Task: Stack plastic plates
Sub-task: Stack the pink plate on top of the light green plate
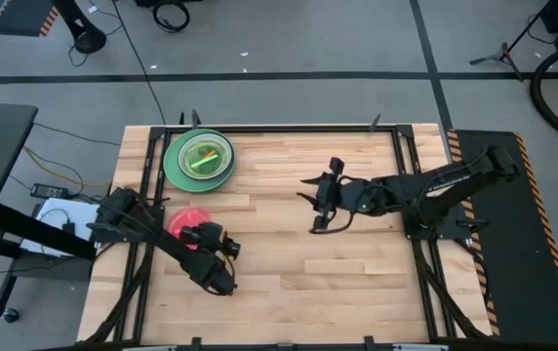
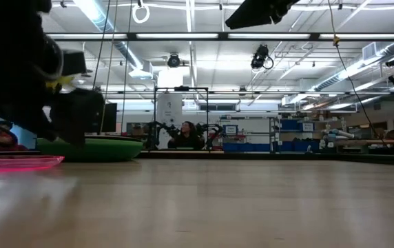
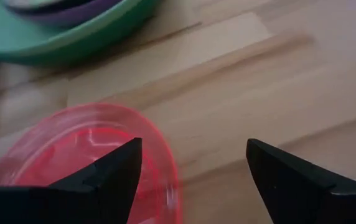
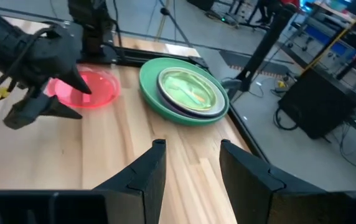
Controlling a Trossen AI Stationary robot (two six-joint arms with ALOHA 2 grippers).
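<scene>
The red plate [image 1: 189, 218] should fit inside the stack when I carry it over and lower it, because it looks narrower than the stack's pale rim [image 1: 227, 162].
A small translucent red plate [image 1: 187, 220] lies flat on the wooden table at the left; it also shows in the left wrist view [image 3: 60, 149]. My left gripper [image 1: 201, 237] is open just above the plate's right rim, one finger over the plate and the other past its edge [image 3: 193, 146]. Beyond the red plate stands a stack [image 1: 199, 156] with a large green plate at the bottom, a purple one on it and a lime one on top [image 4: 184, 90]. My right gripper [image 1: 310, 203] is open and empty over the table's middle, pointing toward the stack.
Bare wood lies between the two grippers and along the table's near side. A black frame [image 1: 259, 127] runs along the table's edges. The room beyond the table holds cables, stands and shelves.
</scene>
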